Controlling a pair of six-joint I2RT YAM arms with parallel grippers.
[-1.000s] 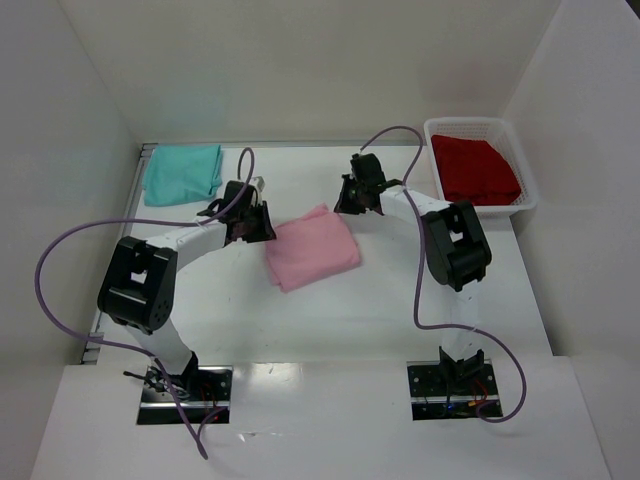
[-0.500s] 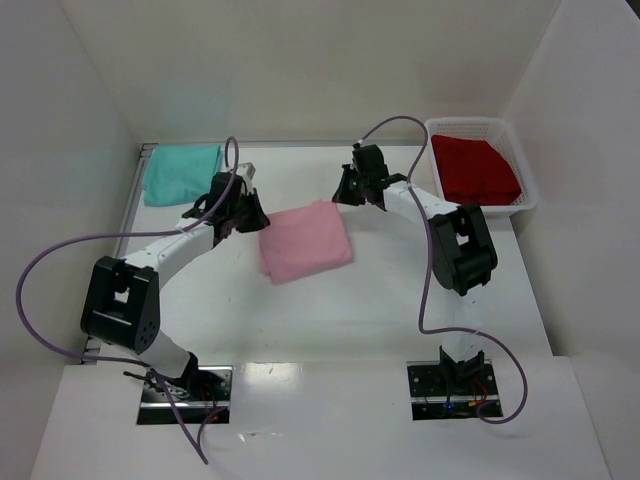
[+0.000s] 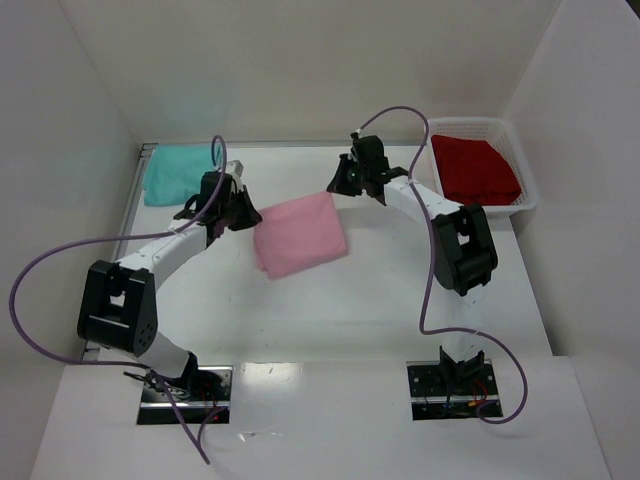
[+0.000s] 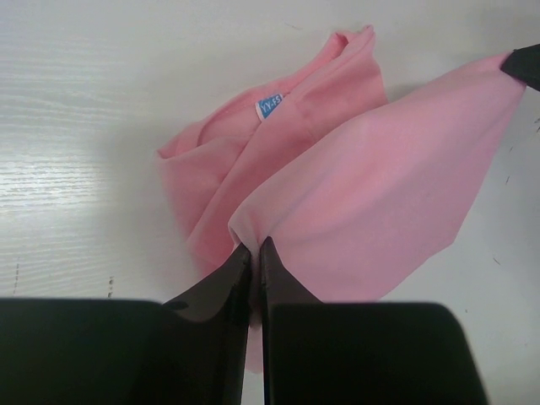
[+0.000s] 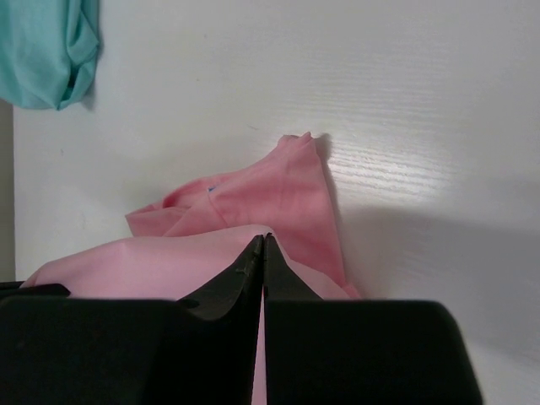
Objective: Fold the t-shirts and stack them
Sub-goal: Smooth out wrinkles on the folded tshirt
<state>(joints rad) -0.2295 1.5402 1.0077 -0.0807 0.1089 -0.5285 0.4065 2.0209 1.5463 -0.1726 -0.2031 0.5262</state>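
My left gripper has the t-shirt's held corner (image 4: 251, 221) and the pink t-shirt's near edge (image 3: 308, 264) slants, so next I lay the corner down, then re-pinch it and help turn the t-shirt straight.
The folded pink t-shirt (image 3: 298, 233) hangs between my two grippers above the middle of the table. My left gripper (image 3: 243, 212) is shut on its left corner; in the left wrist view (image 4: 255, 246) the cloth is pinched between the jaws, with a blue label (image 4: 268, 107) on the part below. My right gripper (image 3: 338, 188) is shut on its right corner, as the right wrist view (image 5: 264, 240) shows. The teal t-shirt (image 3: 178, 171) lies folded at the back left; it also shows in the right wrist view (image 5: 44, 51). The red t-shirt (image 3: 476, 168) lies in the basket.
A white basket (image 3: 528, 188) stands at the back right against the side wall. White walls close the table on the left, back and right. Purple cables loop over both arms.
Both grippers have carried the pink t-shirt to the left and a little toward the back, nearer the teal one. The left arm has stretched out further.
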